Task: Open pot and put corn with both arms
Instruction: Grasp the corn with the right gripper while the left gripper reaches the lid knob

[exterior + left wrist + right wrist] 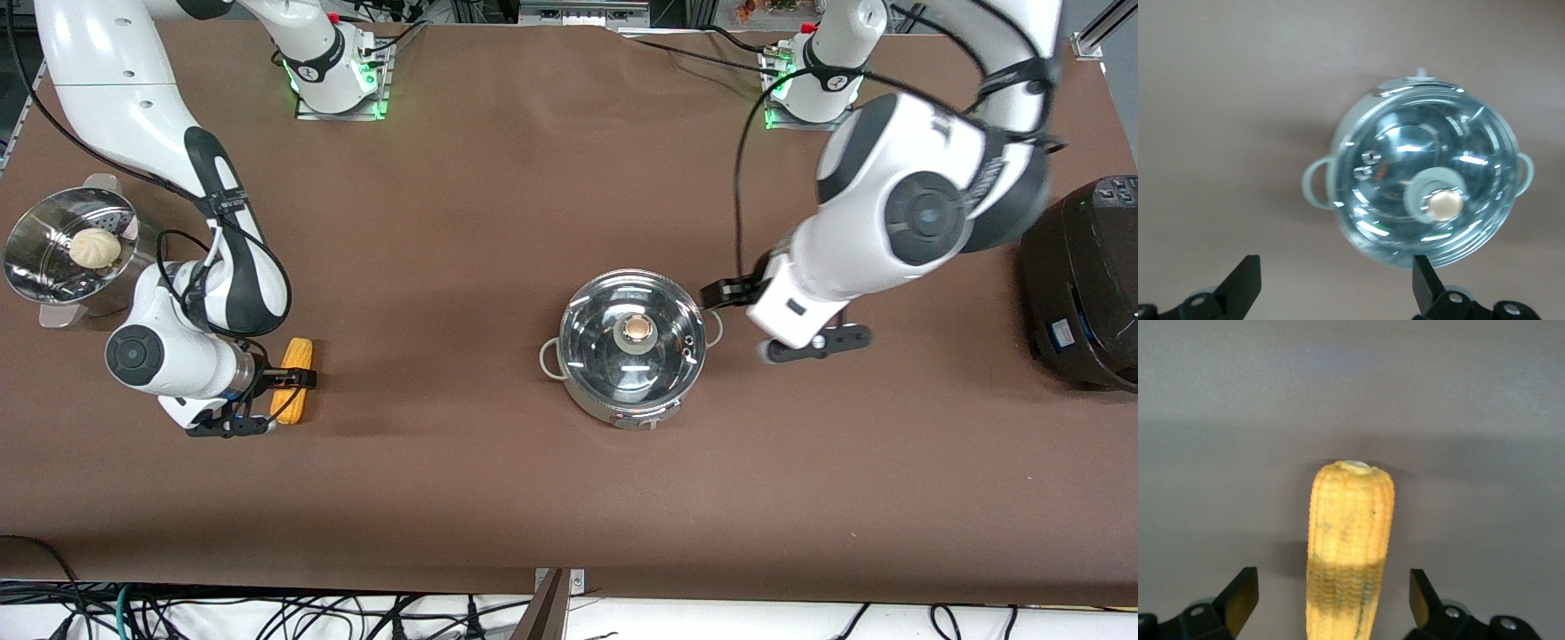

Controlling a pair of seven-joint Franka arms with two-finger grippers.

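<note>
I should use my left gripper to lift the glass lid (605, 340) away by its tan knob (637, 327) before my right gripper puts the corn in, because the lid is covering the pot.
The shiny steel pot (622, 400) stands mid-table, its glass lid (600, 342) with a tan knob (637, 330) on it. My left gripper (782, 318) is open and empty, high up beside the pot toward the left arm's end. In the left wrist view the pot (1418, 173) lies off its open gripper (1335, 283). The yellow corn (296, 356) lies on the table toward the right arm's end. My right gripper (267, 402) is open, low over the corn. In the right wrist view the corn (1350, 520) lies between the fingers of the gripper (1331, 597), not touched by them.
A perforated steel steamer basket (36, 267) with a white bun (95, 247) stands at the right arm's end of the table. A black rice cooker (1085, 284) stands at the left arm's end. A brown mat covers the table.
</note>
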